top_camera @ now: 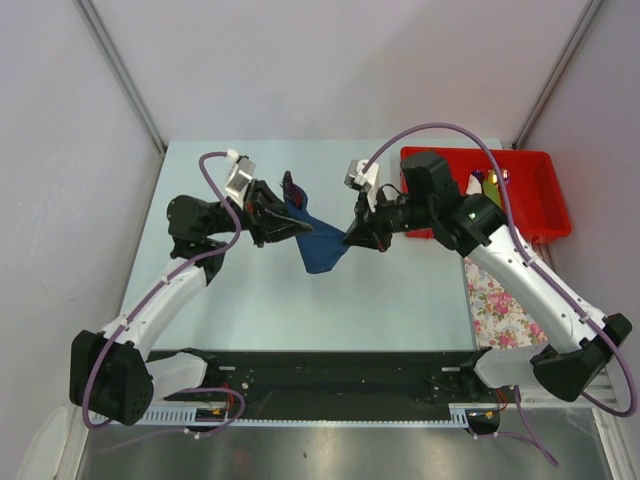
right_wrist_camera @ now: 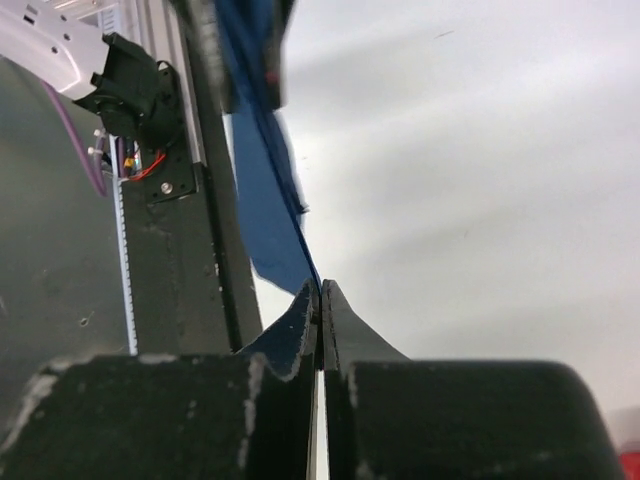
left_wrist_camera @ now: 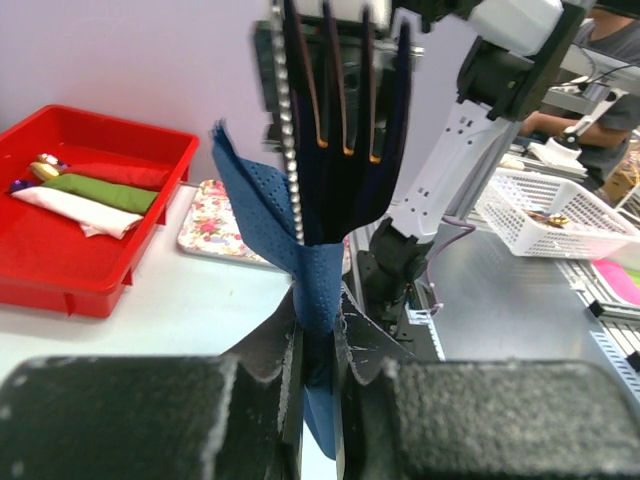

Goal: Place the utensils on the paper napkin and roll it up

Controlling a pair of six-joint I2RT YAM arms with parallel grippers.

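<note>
My left gripper needs to open and retake the napkin, which it pinches where its loose flap [top_camera: 322, 248] must wrap, so my right gripper should hold the roll [left_wrist_camera: 318, 282] meanwhile.
The dark blue paper napkin [top_camera: 320, 250] hangs in the air over the table, stretched between my two grippers. My left gripper [top_camera: 283, 224] is shut on one bunched end of it. In the left wrist view the napkin [left_wrist_camera: 318, 280] is squeezed between the jaws of the left gripper [left_wrist_camera: 325, 320]. The dark utensils [left_wrist_camera: 340, 120], a fork's tines and a serrated knife blade, stick up out of the napkin's fold. My right gripper [top_camera: 353, 238] is shut on the opposite corner. In the right wrist view the napkin [right_wrist_camera: 265, 200] has its edge pinched at the right gripper's [right_wrist_camera: 321, 292] tips.
A red bin [top_camera: 545, 215] holding rolled cloths stands at the back right, just behind the right arm. A pink-flowered white tray [top_camera: 498, 300] lies on the table's right edge. A white wire basket [left_wrist_camera: 560, 215] sits off the table beyond the arm bases.
</note>
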